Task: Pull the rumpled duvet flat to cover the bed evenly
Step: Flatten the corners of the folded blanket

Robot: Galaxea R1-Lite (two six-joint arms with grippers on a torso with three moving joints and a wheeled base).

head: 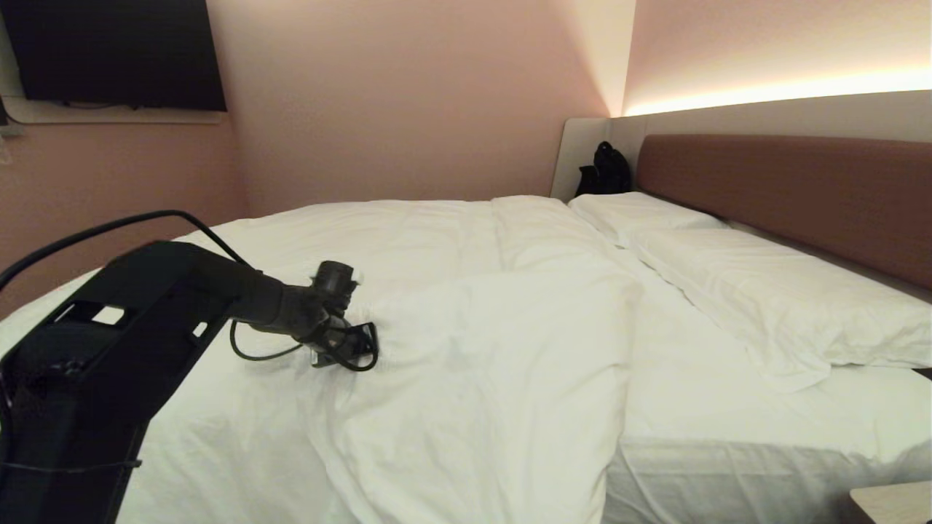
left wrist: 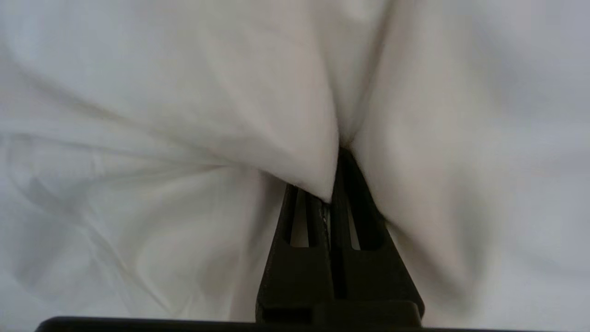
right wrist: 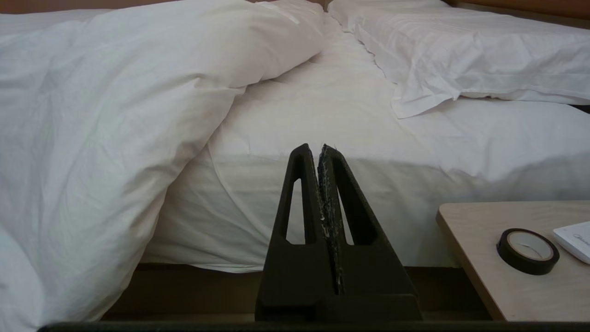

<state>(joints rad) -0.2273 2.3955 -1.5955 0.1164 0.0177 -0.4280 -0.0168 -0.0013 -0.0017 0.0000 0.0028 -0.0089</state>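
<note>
My left gripper carries on pulling toward the bed's near side until the duvet hangs smoothly there, because its fingers are closed on a duvet fold.
The duvet lies rumpled over the left part of the bed, its edge folded back in a thick puffy roll, leaving the sheeted mattress bare towards the pillows. My left gripper reaches out over the middle of the duvet and is pressed into it. In the left wrist view the left gripper is shut on a pinched fold of the duvet, and the cloth hides one fingertip. My right gripper hangs low beside the bed, shut and empty, facing the mattress side with the duvet beside it.
Two white pillows lie along the brownish-red headboard, with a black bag in the far corner. A bedside table carries a roll of black tape and a white device. A dark screen hangs on the wall.
</note>
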